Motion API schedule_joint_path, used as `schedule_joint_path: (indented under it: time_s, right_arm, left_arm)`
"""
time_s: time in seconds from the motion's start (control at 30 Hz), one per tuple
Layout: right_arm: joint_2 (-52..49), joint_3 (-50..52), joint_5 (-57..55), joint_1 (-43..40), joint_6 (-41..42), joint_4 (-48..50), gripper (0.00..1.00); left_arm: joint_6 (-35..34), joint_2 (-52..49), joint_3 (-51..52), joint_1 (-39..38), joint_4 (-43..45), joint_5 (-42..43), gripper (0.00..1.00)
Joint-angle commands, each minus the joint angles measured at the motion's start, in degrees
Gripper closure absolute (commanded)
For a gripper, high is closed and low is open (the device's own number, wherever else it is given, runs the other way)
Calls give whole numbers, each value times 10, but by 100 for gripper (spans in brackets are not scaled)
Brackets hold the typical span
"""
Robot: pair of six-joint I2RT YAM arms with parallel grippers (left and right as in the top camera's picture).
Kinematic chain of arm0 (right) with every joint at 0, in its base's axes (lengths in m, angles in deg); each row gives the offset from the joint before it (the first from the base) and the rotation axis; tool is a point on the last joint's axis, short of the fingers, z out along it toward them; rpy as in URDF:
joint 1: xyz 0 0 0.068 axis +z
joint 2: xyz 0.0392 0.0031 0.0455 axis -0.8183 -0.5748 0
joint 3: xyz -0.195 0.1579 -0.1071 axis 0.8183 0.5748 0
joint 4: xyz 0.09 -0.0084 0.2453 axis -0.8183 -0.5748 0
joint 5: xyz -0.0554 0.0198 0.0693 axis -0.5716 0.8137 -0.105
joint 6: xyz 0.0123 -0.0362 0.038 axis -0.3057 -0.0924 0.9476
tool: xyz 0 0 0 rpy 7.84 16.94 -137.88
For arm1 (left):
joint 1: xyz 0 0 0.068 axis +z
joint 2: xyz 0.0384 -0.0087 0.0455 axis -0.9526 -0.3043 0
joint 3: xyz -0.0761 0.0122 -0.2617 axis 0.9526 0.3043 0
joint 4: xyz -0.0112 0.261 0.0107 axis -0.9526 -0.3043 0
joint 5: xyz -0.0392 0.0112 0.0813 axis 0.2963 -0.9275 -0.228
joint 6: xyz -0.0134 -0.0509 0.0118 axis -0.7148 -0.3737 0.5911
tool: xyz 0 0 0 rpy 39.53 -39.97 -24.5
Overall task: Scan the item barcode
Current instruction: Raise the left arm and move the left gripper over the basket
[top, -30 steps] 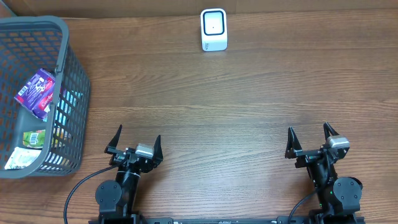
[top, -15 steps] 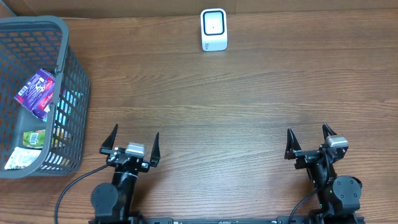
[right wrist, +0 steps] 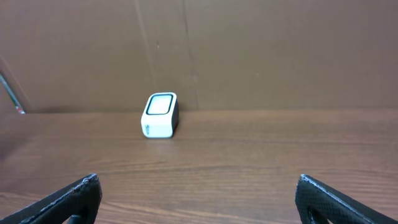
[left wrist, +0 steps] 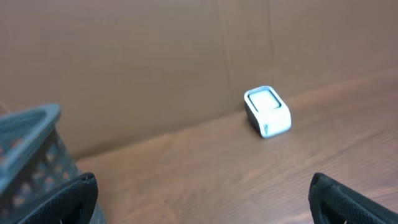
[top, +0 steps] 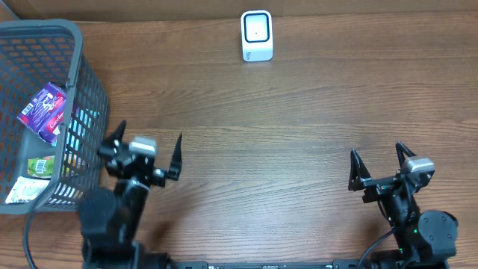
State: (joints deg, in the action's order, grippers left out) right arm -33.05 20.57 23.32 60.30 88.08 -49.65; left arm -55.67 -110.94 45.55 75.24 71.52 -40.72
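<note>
The basket's side (top: 87, 127) is between my left gripper and the purple packet (top: 45, 112). Next, I go up over the basket's rim, then reach down for the packet.
Several packaged items lie in the grey basket (top: 77, 45) at the left: a purple packet (top: 45, 112), a green one (top: 41, 165) and a white one (top: 25, 191). The white barcode scanner (top: 257, 35) stands at the table's far edge and shows in the left wrist view (left wrist: 268, 111) and the right wrist view (right wrist: 161, 114). My left gripper (top: 148, 140) is open and empty beside the basket's right wall, its own camera (left wrist: 202, 186) showing bare wood between the fingers. My right gripper (top: 377, 153) is open and empty at the near right (right wrist: 198, 183).
A brown cardboard wall (right wrist: 249, 50) closes off the back of the table. The basket's corner (left wrist: 31, 155) stands close to my left finger in the left wrist view. Wood tabletop (top: 284, 127) stretches between the grippers and the scanner.
My left arm has risen and swung left towards the basket. My right arm has shifted slightly to the right. Both grippers stayed open.
</note>
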Motion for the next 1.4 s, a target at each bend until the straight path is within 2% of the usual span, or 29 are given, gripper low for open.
schedule_joint_path:
  time_s: [0.0, 0.27, 0.3, 0.43, 0.63, 0.8, 0.87, 0.97, 1.2, 1.37]
  right_arm:
    - [-45, -71, 12, 1, -1, -17, 0]
    - [-181, -230, 60, 1, -1, -111, 0]
    - [-220, -275, 65, 1, -1, -144, 0]
    - [-309, -383, 87, 1, -2, -231, 0]
    - [-434, -530, 120, 1, -24, -361, 0]
    - [-491, -545, 126, 1, -24, -368, 0]
    - [-509, -545, 139, 1, -24, -370, 0]
    - [-532, -545, 146, 1, -24, -376, 0]
    - [-562, -545, 146, 1, -24, -387, 0]
    - [-572, -545, 146, 1, -24, -386, 0]
  left_arm:
    - [-9, -94, -139, -3, -76, 29, 0]
    - [-9, -300, -465, -3, -343, 32, 0]
    - [-9, -346, -544, -4, -412, 32, 0]
    - [-7, -409, -635, -3, -501, 23, 1]
    - [-9, -458, -639, -4, -523, 28, 0]
    - [-10, -505, -642, -4, -518, 50, 1]
    - [-32, -518, -660, -2, -516, 52, 0]
    - [-98, -539, -721, 18, -520, 12, 0]
    - [-198, -581, -885, 143, -553, -32, 0]
    - [-214, -585, -893, 251, -538, -67, 16]
